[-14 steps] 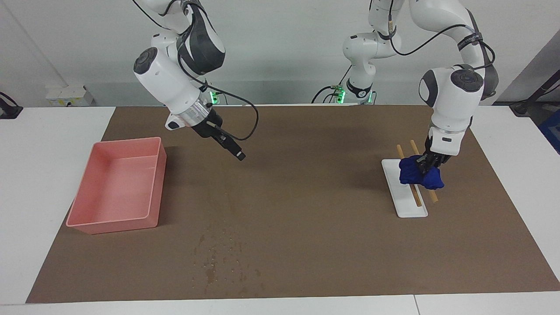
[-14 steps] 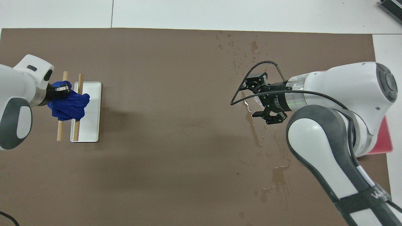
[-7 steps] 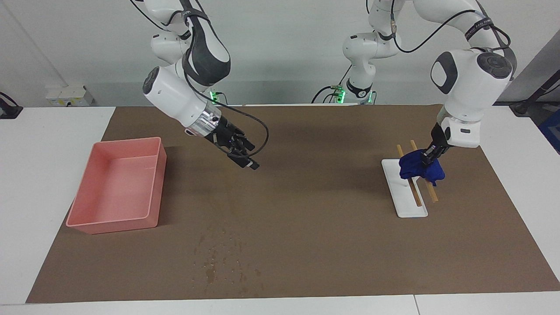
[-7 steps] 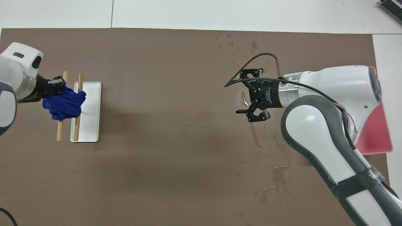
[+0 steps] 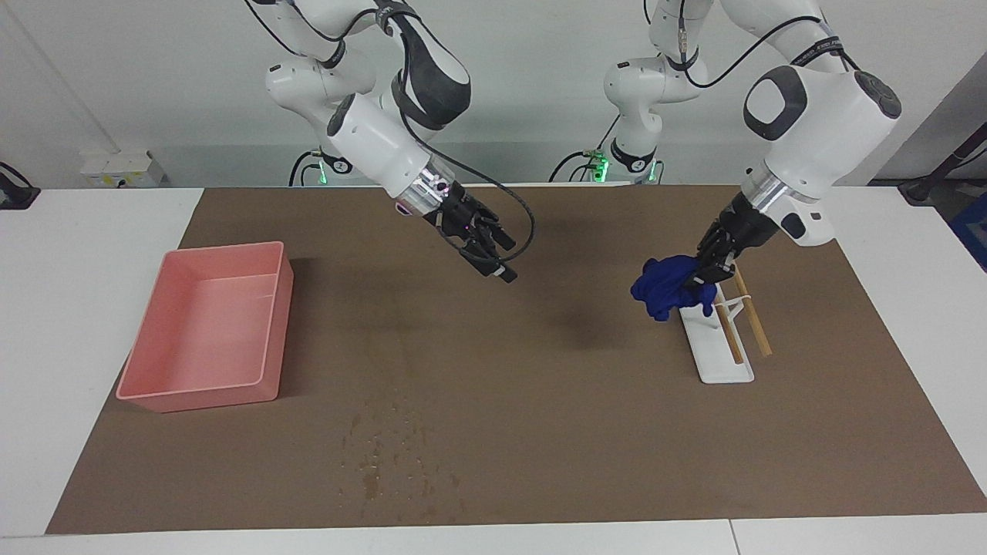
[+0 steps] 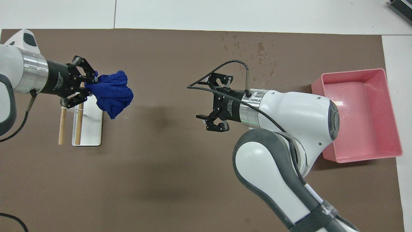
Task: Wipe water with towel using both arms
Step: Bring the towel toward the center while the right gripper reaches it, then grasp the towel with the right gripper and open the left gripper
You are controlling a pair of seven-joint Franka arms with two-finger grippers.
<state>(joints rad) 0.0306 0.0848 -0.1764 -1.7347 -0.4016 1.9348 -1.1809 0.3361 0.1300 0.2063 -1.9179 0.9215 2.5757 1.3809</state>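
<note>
The deep blue towel (image 6: 112, 93) is in a small bunch and the water drops (image 6: 261, 50) are spread out wide, so I expect the towel to leave some of them behind when I wipe.
The deep blue towel (image 5: 665, 287) hangs crumpled from my left gripper (image 5: 706, 271), which is shut on it and holds it in the air over the end of the white rack that lies nearer to the robots. In the overhead view the towel (image 6: 113, 93) juts from the left gripper (image 6: 91, 84) toward the table's middle. My right gripper (image 5: 497, 260) is open and empty, up over the middle of the brown mat, pointing toward the towel (image 6: 209, 102). Water drops (image 5: 385, 459) speckle the mat farthest from the robots (image 6: 254, 51).
A white rack (image 5: 723, 361) with two wooden rods (image 5: 754, 327) (image 6: 91, 130) lies toward the left arm's end. A pink tray (image 5: 202, 397) stands toward the right arm's end (image 6: 354, 72). The brown mat (image 5: 555, 385) covers most of the table.
My left gripper has lifted the towel off the rods and carried it toward the table's middle. My right gripper has swung toward the middle too and is still open.
</note>
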